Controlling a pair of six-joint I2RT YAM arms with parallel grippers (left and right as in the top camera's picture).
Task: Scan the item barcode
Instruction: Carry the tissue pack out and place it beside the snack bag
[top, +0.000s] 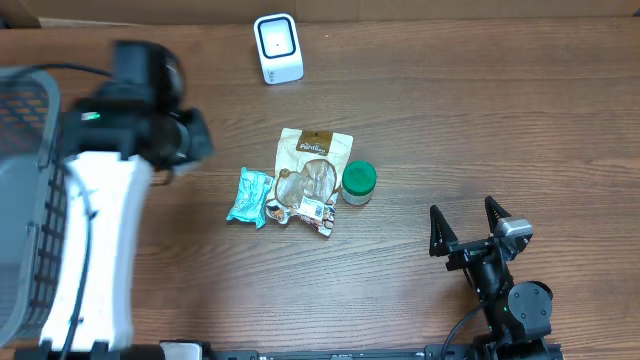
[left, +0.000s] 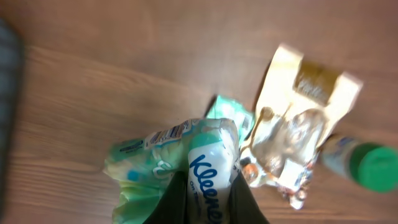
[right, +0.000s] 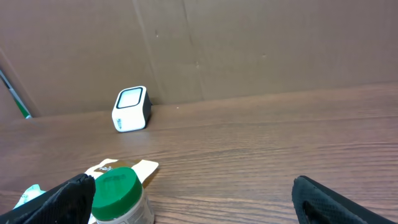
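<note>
The Kleenex pack is hanging freely under my left gripper, and the wood next to the teal packet is clear. I keep lowering the Kleenex pack until it rests there.
In the left wrist view my left gripper is shut on a soft green-and-white Kleenex tissue pack, held above the table. In the overhead view the left arm's wrist hangs over the table's left side and hides the jaws and the pack. The white barcode scanner stands at the far edge, its window facing forward. My right gripper rests open at the front right, nothing between its fingers.
On the table's middle lie a teal packet, a beige snack pouch and a green-lidded jar. A grey mesh basket stands at the left edge. A cardboard wall backs the table.
</note>
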